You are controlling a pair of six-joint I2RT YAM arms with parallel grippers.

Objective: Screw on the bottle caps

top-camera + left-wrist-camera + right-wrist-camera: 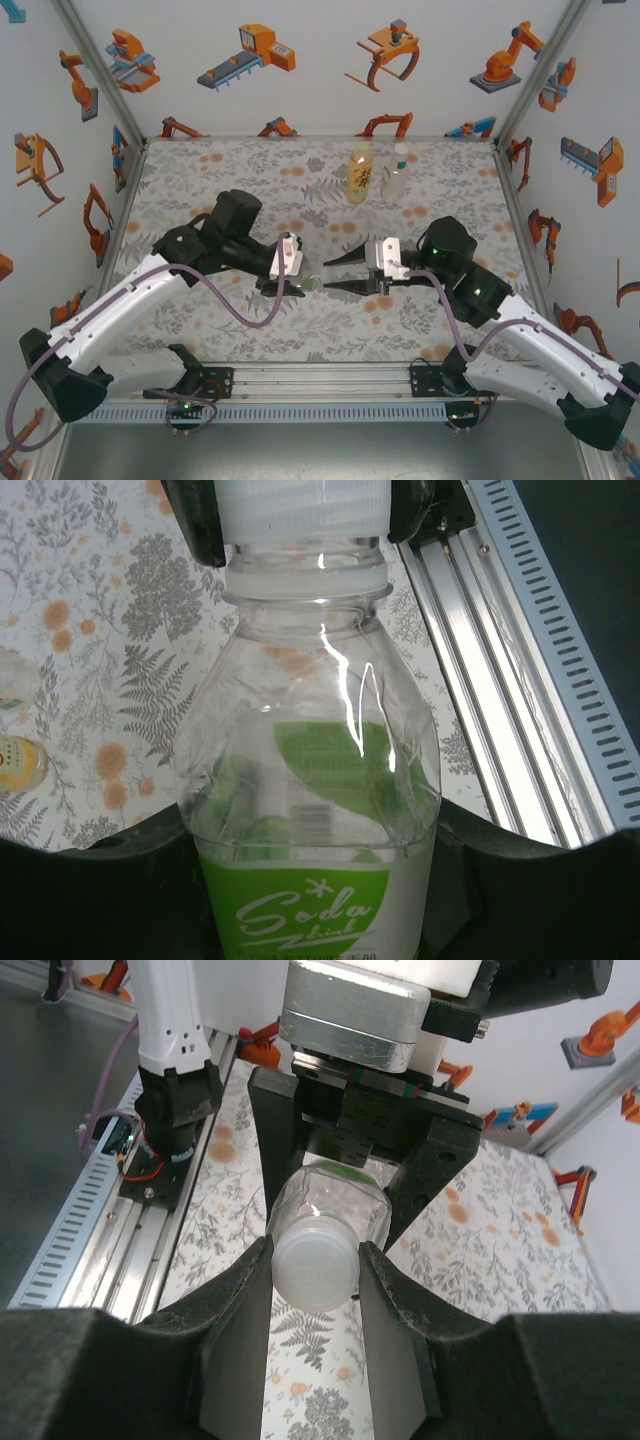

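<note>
The white cap sits straight on the green-labelled bottle's neck (308, 568), so my right gripper should keep twisting the cap (316, 1266) until its wrist reaches the end of the turn, then let go.
A short clear bottle (310, 780) with a green label is held lying on its side above the table, and my left gripper (315, 880) is shut on its body. A white bottle cap (313, 1265) sits on its neck. My right gripper (315, 1270) is shut on that cap, one finger pressing each side of it. From above, the left gripper (288, 282) and right gripper (332, 275) meet tip to tip over the middle of the table, with the bottle (306, 287) between them. The right fingers (195, 525) also flank the cap (300, 505) in the left wrist view.
A yellow-labelled amber bottle (360, 173) and a slim clear bottle (396, 175) stand upright side by side at the back of the floral table (200, 180). An aluminium rail (320, 380) runs along the near edge between the arm bases.
</note>
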